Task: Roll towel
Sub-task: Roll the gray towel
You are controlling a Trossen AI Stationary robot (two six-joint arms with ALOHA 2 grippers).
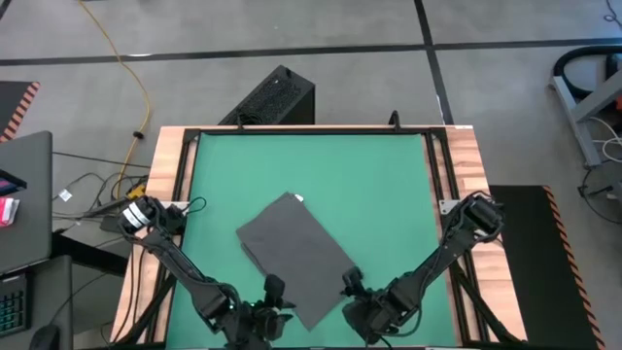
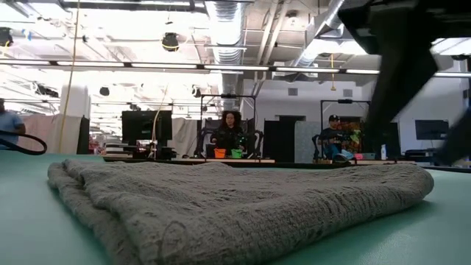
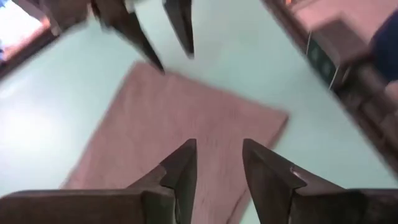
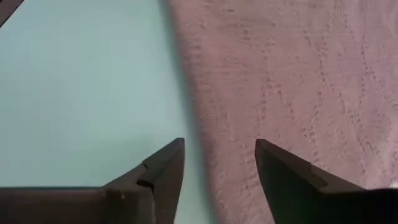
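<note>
I see the towel lies slanted (image 1: 295, 251) across the mat, so next my right gripper pinches its near edge (image 1: 332, 300) first. Both grippers should then lift the towel and make it straight before rolling it.
The dark grey towel (image 1: 295, 255) lies flat on the green table, turned at a slant, its small white tag (image 1: 298, 198) at the far corner. It fills the low view (image 2: 235, 199) as a folded slab. My left gripper (image 1: 275, 292) is open, just above the towel's near left edge (image 3: 155, 124). My right gripper (image 1: 350, 285) is open above the towel's near right edge (image 4: 205, 112), one finger over cloth, one over bare table. Neither touches the cloth, as far as I can see.
The green mat (image 1: 389, 185) lies inside a black frame with wooden side rails (image 1: 165, 175). A black box (image 1: 272, 97) stands beyond the far edge. People sit at desks far behind the table (image 2: 229, 136). Bare mat lies to the left, right and far side of the towel.
</note>
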